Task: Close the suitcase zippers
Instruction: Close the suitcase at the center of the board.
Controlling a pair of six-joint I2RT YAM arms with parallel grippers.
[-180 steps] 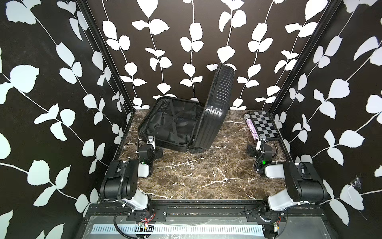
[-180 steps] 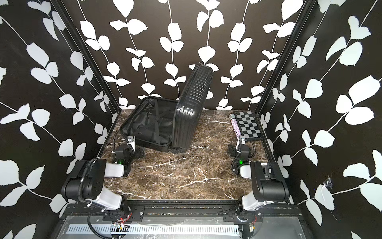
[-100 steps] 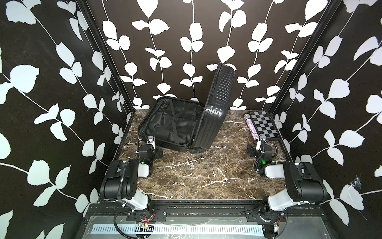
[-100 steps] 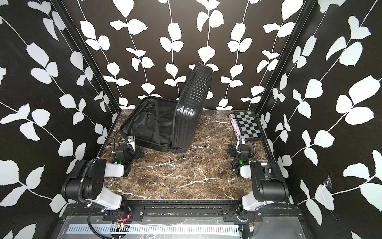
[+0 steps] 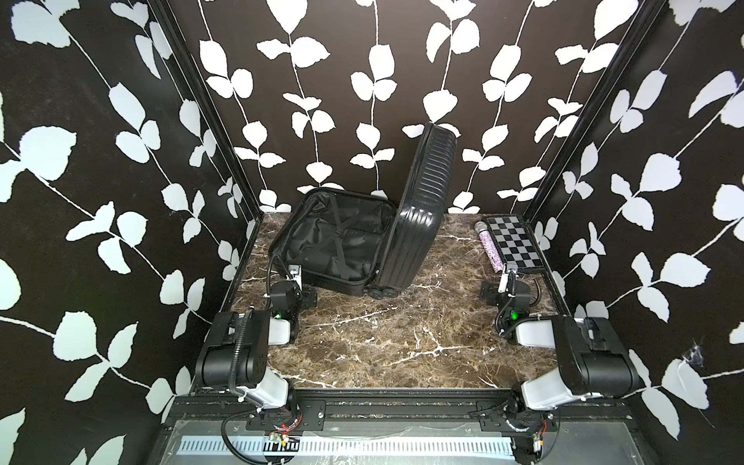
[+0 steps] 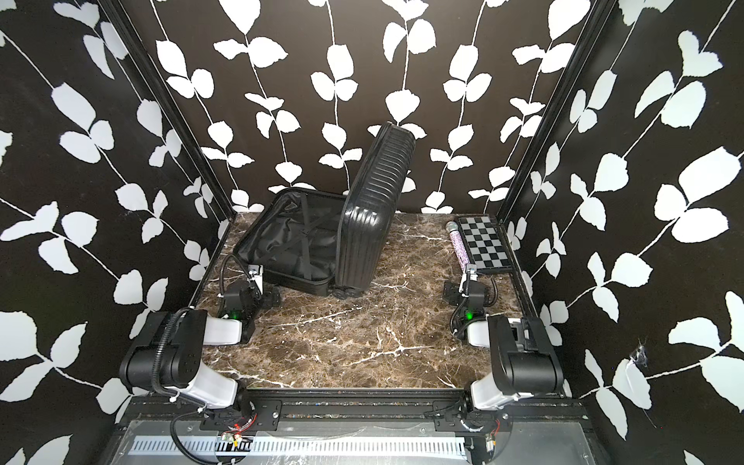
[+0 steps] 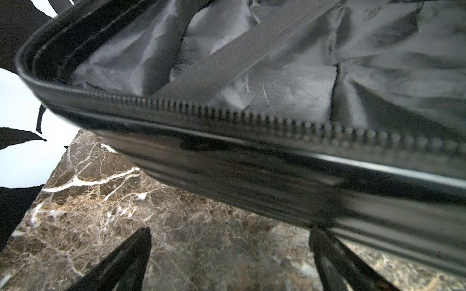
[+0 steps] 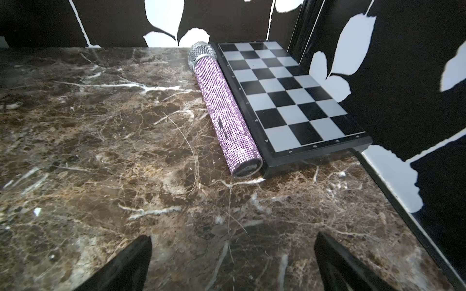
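Observation:
My left gripper will lift the lying half of the suitcase by its outer edge, the upright half (image 5: 422, 213) should tip down onto the table to the right, and the lifted half should then close over it. The lying half shows slack lining and flat straps (image 5: 335, 236) sunk below its rim.
The black ribbed suitcase (image 5: 420, 209) sits open at the back left of the marble table in both top views, its lid (image 6: 370, 217) standing almost upright and its lined base (image 5: 338, 245) lying flat. The zippers' toothed track (image 7: 252, 118) runs unjoined along the base's near rim; I see no pulls. My left gripper (image 7: 230, 229) is open and empty, low over the marble just in front of that rim (image 5: 296, 273). My right gripper (image 8: 233, 236) is open and empty too, at the right side (image 5: 508, 277), far from the case.
A purple glittery microphone (image 8: 224, 110) lies against a flat checkerboard (image 8: 285, 95) at the back right corner, just ahead of my right gripper. Leaf-patterned walls close in three sides of the marble table (image 5: 382, 330).

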